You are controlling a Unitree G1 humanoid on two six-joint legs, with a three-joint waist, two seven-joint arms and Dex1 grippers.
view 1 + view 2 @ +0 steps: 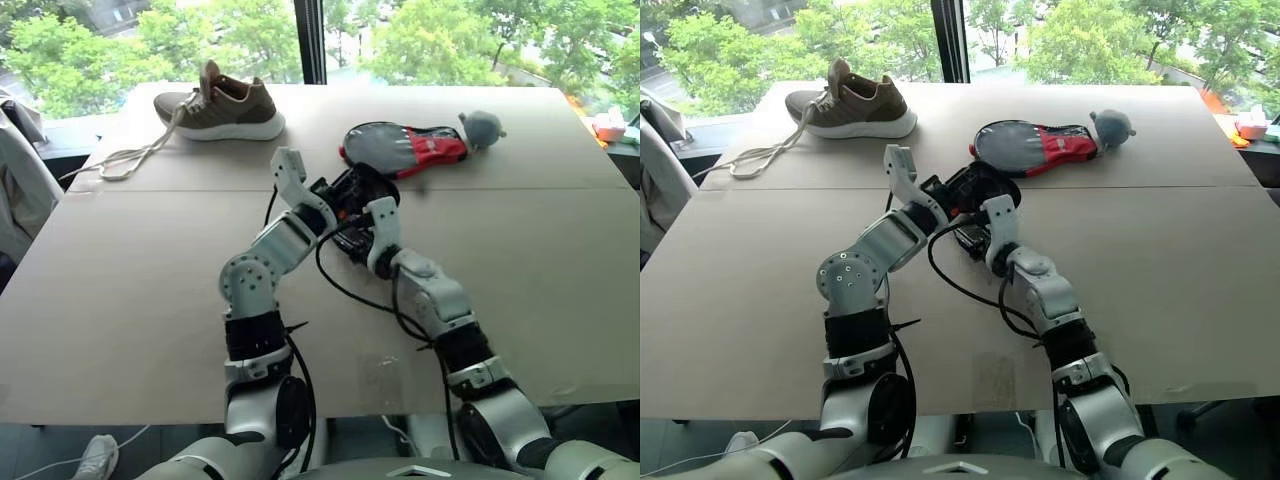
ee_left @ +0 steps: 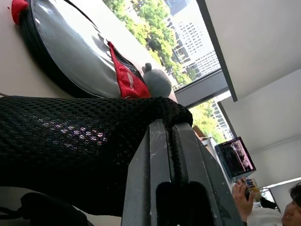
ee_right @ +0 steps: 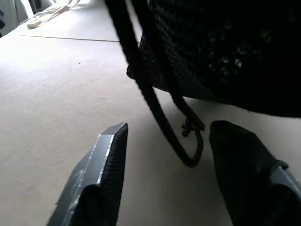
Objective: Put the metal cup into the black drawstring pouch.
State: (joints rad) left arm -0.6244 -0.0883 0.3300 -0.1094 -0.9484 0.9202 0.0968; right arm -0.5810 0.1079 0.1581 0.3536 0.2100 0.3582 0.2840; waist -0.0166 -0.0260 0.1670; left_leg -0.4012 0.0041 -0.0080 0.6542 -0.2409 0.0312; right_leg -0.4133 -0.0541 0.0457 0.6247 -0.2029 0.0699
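Observation:
The pouch's opening will draw shut when the robot pulls the cord loop (image 3: 165, 108) away, because the loop hangs doubled from the black drawstring pouch (image 1: 366, 186).
The black drawstring pouch (image 1: 357, 188) is mesh fabric, held up just above the table in front of me. My left gripper (image 2: 170, 126) is shut on the pouch's rim (image 2: 160, 106), with the fabric pinched between its fingers. My right gripper (image 3: 171, 129) sits low by the table just under the pouch (image 3: 225, 47), open. A loop of the pouch's black cord (image 3: 155, 108) hangs between its two fingers, and they are not closed on it. The metal cup is hidden.
A brown shoe (image 1: 225, 108) with loose laces lies at the far left of the tan table (image 1: 120, 300). A grey-and-red oval case (image 1: 400, 148) and a grey round object (image 1: 482, 126) lie just behind the pouch. A person (image 2: 291, 216) shows in the left wrist view.

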